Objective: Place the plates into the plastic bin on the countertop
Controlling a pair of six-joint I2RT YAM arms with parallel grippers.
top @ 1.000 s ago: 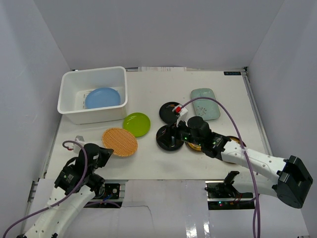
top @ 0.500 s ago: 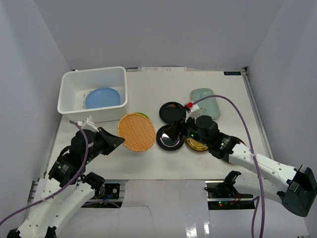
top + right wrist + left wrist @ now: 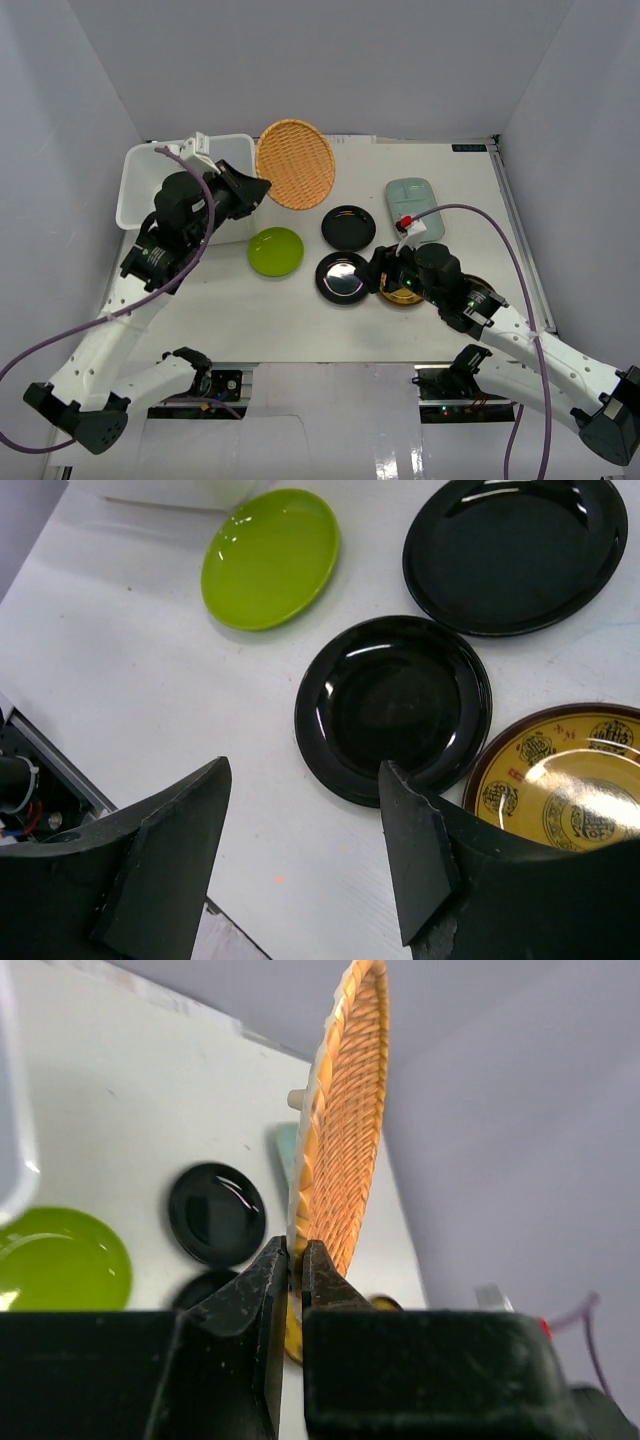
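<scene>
My left gripper should go on across the white plastic bin's side, since the woven wicker plate (image 3: pixel 296 165) is raised above that side, and then let go of the plate inside the bin (image 3: pixel 146 180).
My left gripper (image 3: pixel 262 189) is shut on the rim of the woven wicker plate (image 3: pixel 295 163) and holds it raised and on edge, just right of the white plastic bin (image 3: pixel 130 185). In the left wrist view the jaws (image 3: pixel 295 1250) pinch the wicker plate (image 3: pixel 345 1130). My arm hides the bin's inside. The lime green plate (image 3: pixel 275 250), two black plates (image 3: pixel 348 227) (image 3: pixel 342 277) and the mint plate (image 3: pixel 413 197) lie on the countertop (image 3: pixel 300 320). My right gripper (image 3: pixel 385 272) is open and empty above the near black plate (image 3: pixel 395 705), beside a gold plate (image 3: pixel 570 790).
A second gold plate (image 3: pixel 482 297) lies partly under my right arm. The lime green plate (image 3: pixel 270 555) and far black plate (image 3: pixel 515 550) show in the right wrist view. Pale grey walls close in the countertop on three sides.
My left gripper has lifted the wicker plate off the countertop and carried it up and away, to beside the bin. My right gripper has drawn back slightly to the right.
</scene>
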